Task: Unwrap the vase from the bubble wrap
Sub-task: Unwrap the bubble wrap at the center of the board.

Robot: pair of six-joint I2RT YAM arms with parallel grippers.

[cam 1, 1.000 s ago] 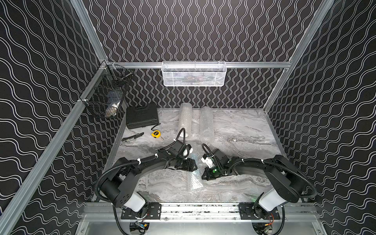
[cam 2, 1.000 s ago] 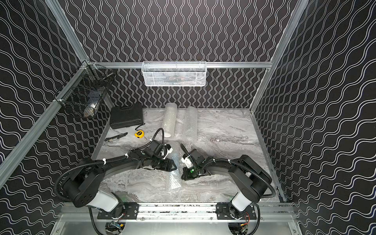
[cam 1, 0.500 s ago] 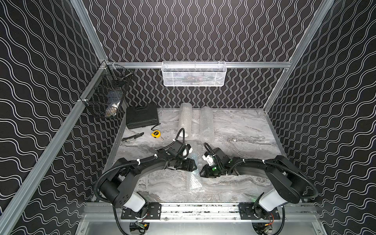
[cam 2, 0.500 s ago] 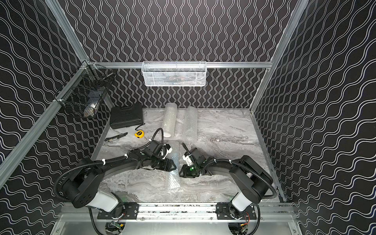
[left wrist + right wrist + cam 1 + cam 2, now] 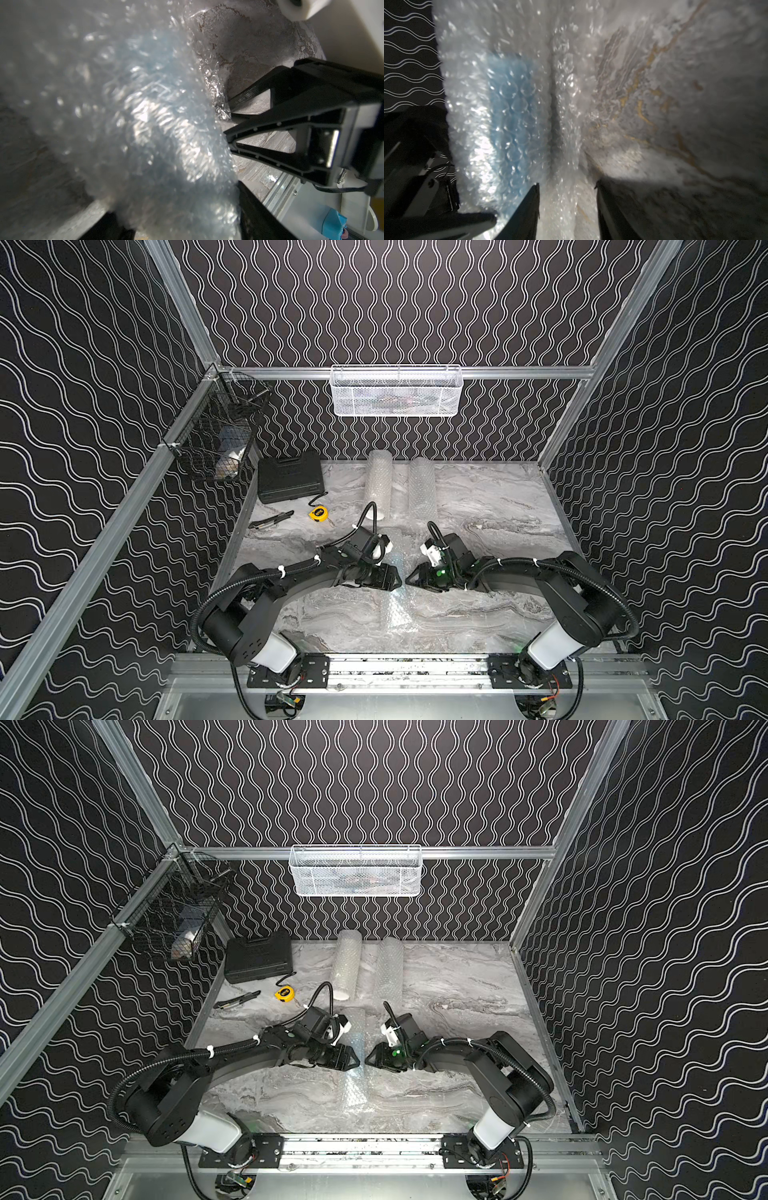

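The wrap's loose fold [image 5: 566, 180] between my right gripper's fingers goes around the vase. Next, my left gripper pulls the bundle [image 5: 397, 561] back while my right gripper pulls the fold.
A bundle of bubble wrap [image 5: 398, 558] lies in the middle of the marble table [image 5: 498, 506], with a loose sheet trailing toward the front in both top views [image 5: 353, 1094]. My left gripper [image 5: 400, 581] [image 5: 180, 207] is shut on the bundle [image 5: 145, 124]. A pale blue shape, the vase [image 5: 510, 104], shows through the wrap [image 5: 467, 62] in the right wrist view. My right gripper [image 5: 410, 578] [image 5: 567, 185] faces the left one, jaws apart, with a fold of wrap lying loosely between its fingers. The left wrist view shows the right gripper [image 5: 227, 124] at the wrap's edge.
Two more rolls of bubble wrap [image 5: 379, 481] [image 5: 422, 485] lie at the back. A black case [image 5: 291, 481], a yellow tape measure [image 5: 318, 513] and a dark tool [image 5: 272, 519] sit at the back left. A white mesh basket [image 5: 397, 391] and a black wire basket [image 5: 216, 439] hang on the walls.
My right gripper has opened its jaws and shifted slightly toward the bundle. The left arm and its grip have stayed the same.
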